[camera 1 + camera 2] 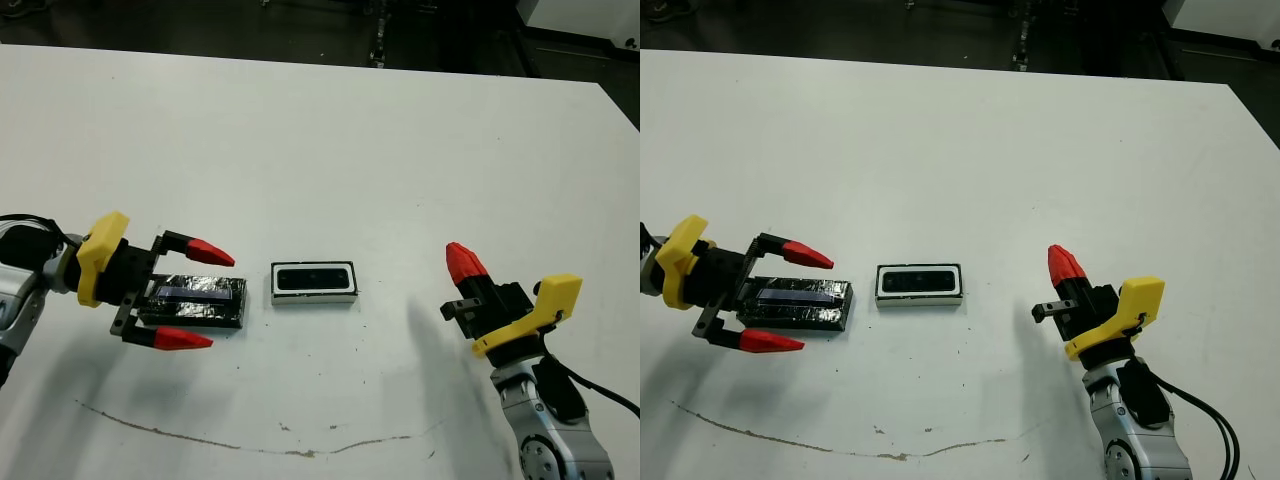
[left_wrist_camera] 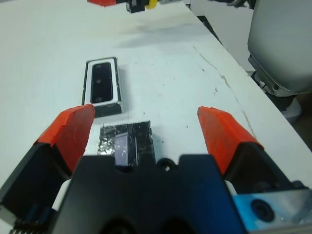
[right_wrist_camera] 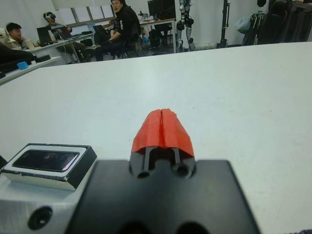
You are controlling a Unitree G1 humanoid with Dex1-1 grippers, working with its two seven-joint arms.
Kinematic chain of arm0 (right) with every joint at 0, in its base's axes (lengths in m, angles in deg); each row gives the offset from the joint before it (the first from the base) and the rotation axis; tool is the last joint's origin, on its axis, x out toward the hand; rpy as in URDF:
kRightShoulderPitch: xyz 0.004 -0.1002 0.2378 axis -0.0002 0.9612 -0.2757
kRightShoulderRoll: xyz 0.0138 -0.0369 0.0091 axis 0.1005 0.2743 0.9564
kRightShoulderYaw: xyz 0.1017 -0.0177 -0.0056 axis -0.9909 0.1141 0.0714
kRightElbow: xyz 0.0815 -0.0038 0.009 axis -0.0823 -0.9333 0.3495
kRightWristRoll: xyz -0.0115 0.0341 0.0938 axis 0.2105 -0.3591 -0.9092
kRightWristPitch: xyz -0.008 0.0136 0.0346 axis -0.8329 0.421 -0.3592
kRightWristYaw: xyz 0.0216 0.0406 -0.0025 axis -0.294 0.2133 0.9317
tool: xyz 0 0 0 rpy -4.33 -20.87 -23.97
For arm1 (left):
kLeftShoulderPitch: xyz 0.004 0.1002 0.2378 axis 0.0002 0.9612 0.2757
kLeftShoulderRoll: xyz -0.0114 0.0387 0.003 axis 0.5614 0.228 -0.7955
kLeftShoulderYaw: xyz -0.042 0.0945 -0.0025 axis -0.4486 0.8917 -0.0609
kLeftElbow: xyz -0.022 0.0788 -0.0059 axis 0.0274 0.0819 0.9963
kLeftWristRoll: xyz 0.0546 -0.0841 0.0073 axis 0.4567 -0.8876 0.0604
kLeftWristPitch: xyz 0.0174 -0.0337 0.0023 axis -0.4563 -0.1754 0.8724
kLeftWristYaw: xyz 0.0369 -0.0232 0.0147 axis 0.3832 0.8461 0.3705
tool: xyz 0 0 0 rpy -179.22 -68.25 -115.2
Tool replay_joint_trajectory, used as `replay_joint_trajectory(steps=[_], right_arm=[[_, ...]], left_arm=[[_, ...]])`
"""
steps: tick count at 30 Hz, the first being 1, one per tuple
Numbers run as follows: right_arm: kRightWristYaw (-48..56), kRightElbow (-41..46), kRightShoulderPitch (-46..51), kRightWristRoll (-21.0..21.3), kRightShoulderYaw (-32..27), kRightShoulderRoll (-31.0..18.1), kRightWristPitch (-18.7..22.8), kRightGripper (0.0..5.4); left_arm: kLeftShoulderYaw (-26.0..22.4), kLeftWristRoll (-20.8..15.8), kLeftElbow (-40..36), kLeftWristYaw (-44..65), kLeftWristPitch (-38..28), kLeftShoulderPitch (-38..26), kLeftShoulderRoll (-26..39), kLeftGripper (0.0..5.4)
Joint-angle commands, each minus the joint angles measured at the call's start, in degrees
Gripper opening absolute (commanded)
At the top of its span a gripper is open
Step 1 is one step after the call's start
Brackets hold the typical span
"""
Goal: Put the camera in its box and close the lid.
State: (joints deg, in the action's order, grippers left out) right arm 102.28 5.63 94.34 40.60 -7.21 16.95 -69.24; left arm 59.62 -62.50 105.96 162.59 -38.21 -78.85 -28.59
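The lid's black edge (image 1: 228,322) is deep, so I expect the lid (image 1: 198,294) to slide down over the box and cover the box's pale sides when I lower it.
The box (image 1: 313,283) sits at the table's middle, its pale rim framing the camera (image 1: 312,279), which lies inside as a dark glossy bar. The right wrist view shows the same box (image 3: 73,171) with the camera (image 3: 46,160) in it. Left of the box, the lid (image 1: 195,300) lies flat on the table, black and crinkly with a bluish glint. My left gripper (image 1: 220,300) is open, one red finger on each long side of the lid (image 2: 127,144); I cannot tell whether they touch. Right of the box, my right gripper (image 1: 458,256) is shut on nothing.
A thin dark scratch (image 1: 250,440) runs across the table near its front edge. Beyond the table's far side, people (image 3: 122,24) sit at desks. The table's front edge and my grey body (image 2: 282,44) show in the left wrist view.
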Motion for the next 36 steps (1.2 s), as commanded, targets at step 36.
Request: replay_joint_trajectory(steps=[36], right_arm=[[1.0,0.1,0.8,-1.2,-0.5,-1.0,0.7,0.02]], left_arm=[[0.4,14.0,-0.3,-5.5,8.3,-1.4,-0.2,5.4]])
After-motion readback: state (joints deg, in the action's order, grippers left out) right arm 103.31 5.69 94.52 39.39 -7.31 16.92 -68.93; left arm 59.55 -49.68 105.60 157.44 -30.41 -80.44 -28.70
